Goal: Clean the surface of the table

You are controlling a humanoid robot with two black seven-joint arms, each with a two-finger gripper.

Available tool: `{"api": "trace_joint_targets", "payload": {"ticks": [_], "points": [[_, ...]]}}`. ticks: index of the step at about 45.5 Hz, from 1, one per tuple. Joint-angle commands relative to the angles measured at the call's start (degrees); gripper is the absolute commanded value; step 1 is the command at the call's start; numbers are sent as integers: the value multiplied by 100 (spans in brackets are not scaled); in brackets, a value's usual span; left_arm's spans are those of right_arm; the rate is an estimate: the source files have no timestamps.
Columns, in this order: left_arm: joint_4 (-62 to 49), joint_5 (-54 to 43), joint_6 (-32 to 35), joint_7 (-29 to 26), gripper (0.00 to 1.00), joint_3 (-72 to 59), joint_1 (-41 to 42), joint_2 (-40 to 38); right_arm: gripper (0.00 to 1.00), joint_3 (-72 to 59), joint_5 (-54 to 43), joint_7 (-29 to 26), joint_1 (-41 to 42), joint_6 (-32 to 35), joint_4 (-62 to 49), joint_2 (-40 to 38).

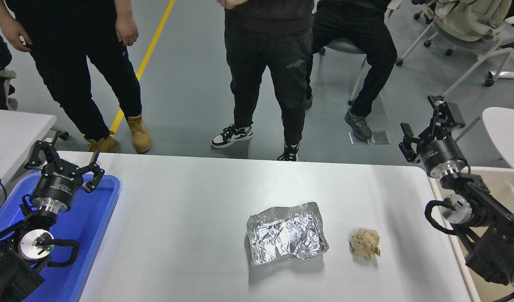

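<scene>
I see the foil's creased near edge [289, 256] arch above its shadow, so the silver sheet [286, 232] will stay spread out when I raise it by one side.
The glossy white table surface [190, 201] fills the middle of the head view. A crumpled sheet of silver foil [285, 238] lies on it right of centre. A crumpled ball of brown paper [365, 243] lies to the right of the foil. My right gripper [429, 126] is open and empty, raised over the table's far right corner, well behind the paper ball. My left gripper [64, 161] is open and empty, parked over the blue tray at the lower left.
A blue plastic tray [97, 209] sits at the table's left end. A smaller white tabletop [14, 126] is at far left, a beige surface [504, 184] at the right. Several people [269, 63] stand or sit beyond the far edge, near office chairs [466, 25].
</scene>
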Motion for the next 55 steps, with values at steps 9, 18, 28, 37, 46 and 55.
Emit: {"api": "trace_joint_targets", "payload": {"ticks": [9,18,28,37,46,55], "points": [[0,0,0,0,100,0,0,-1,98,-3053,-1286,1,1819,487,148,-1179],[0,0,0,0,100,0,0,-1,98,-4231,-2798,115,2425,523,1316,-1504],[0,0,0,0,100,0,0,-1,98,-5207,-4292,142,2883,523,2354,-1469],[0,0,0,0,100,0,0,-1,98,-6015,-4724,98,3094,523,2372,-863],[0,0,0,0,100,0,0,-1,98,-6350,-4724,80,3120,514,2048,-248],[0,0,0,0,100,0,0,-1,98,-6702,-4627,63,2866,461,1169,640]]}}
